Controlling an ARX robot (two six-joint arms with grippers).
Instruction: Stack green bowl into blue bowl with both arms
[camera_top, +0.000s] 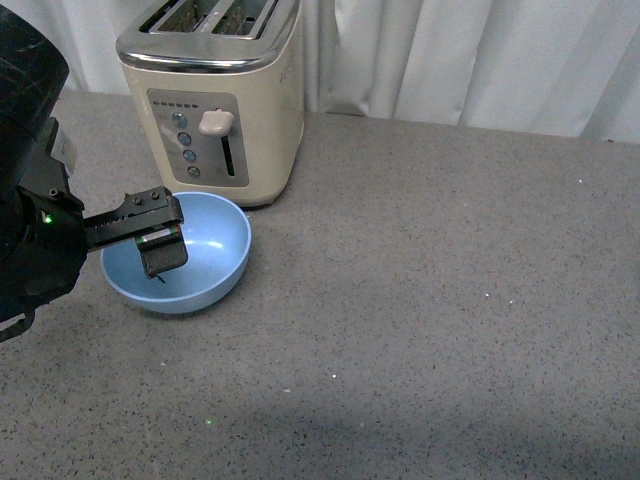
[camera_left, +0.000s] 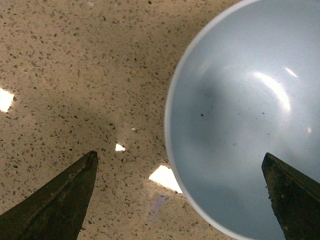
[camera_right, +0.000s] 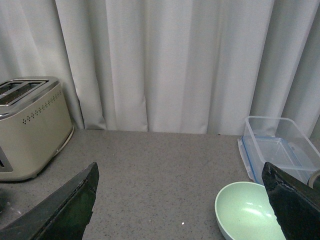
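The blue bowl will tip when I carry it, because my left gripper straddles only one side of the blue bowl's rim (camera_left: 175, 172).
The blue bowl (camera_top: 200, 262) sits on the grey counter just in front of the toaster, and it is empty. My left gripper (camera_top: 161, 238) hangs open over the bowl's left side. In the left wrist view the blue bowl (camera_left: 245, 115) has its rim running between the open fingers of the left gripper (camera_left: 180, 200): one fingertip (camera_left: 292, 195) is above the bowl's inside, the other above bare counter. The green bowl (camera_right: 247, 217) shows only in the right wrist view, low on the counter near one finger (camera_right: 295, 205) of my open right gripper (camera_right: 180, 200), which holds nothing.
A cream toaster (camera_top: 215, 95) stands right behind the blue bowl, also seen as the toaster (camera_right: 30, 127) far from the green bowl. A clear plastic container (camera_right: 280, 147) lies just beyond the green bowl. White curtains (camera_right: 165, 60) close off the back of the counter.
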